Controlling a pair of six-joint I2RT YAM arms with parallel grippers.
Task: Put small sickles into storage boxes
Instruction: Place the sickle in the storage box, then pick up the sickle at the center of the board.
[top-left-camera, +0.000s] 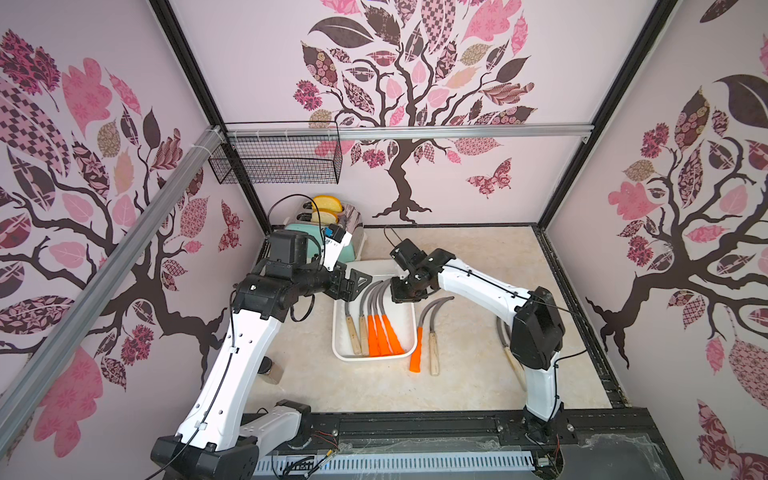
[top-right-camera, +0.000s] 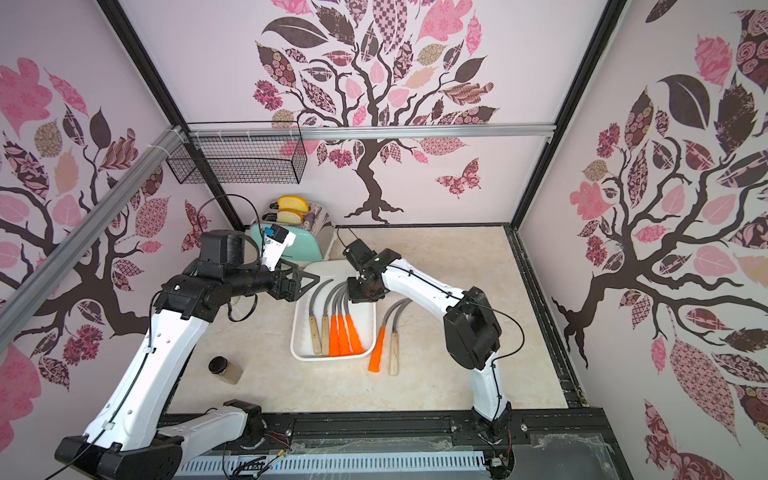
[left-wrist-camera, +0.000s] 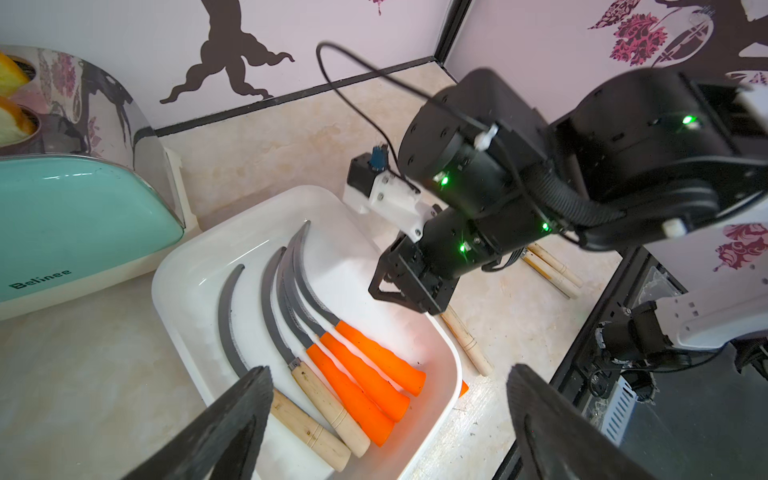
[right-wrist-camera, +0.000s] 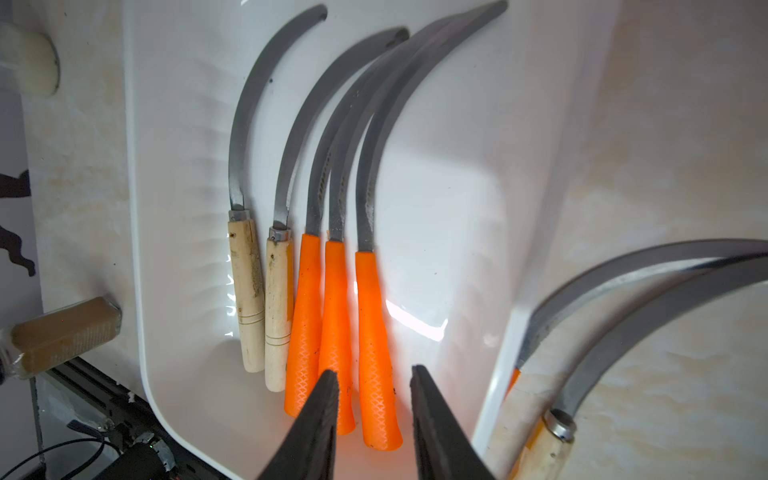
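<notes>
I should keep moving my left gripper toward the wooden-handled sickle (top-left-camera: 434, 353) beside the box until its fingers are on both sides of the handle, because that handle lies clear of the orange handle (top-left-camera: 416, 353).
A white storage box (top-left-camera: 374, 358) (top-right-camera: 332, 358) lies mid-table. Five small sickles rest in it side by side: two with wooden handles (top-left-camera: 353, 334) and three with orange handles (top-left-camera: 382, 334) (right-wrist-camera: 336, 311). Just right of the box, an orange-handled sickle (top-left-camera: 417, 349) and a wooden one (top-left-camera: 433, 353) lie on the table. More wooden-handled sickles (top-left-camera: 509, 353) are partly hidden under my right arm. My right gripper (top-left-camera: 405, 295) (right-wrist-camera: 374, 370) hovers over the box, narrowly open and holding nothing. My left gripper (top-left-camera: 353, 286) (left-wrist-camera: 387, 369) is wide open at the box's far left corner.
A mint toaster (top-right-camera: 299, 245) with bread stands behind the box at the back left. A small black-lidded jar (top-right-camera: 224, 368) sits front left. A black wire basket (top-left-camera: 282, 160) hangs on the back wall. A black rail (top-left-camera: 415, 428) runs along the front edge.
</notes>
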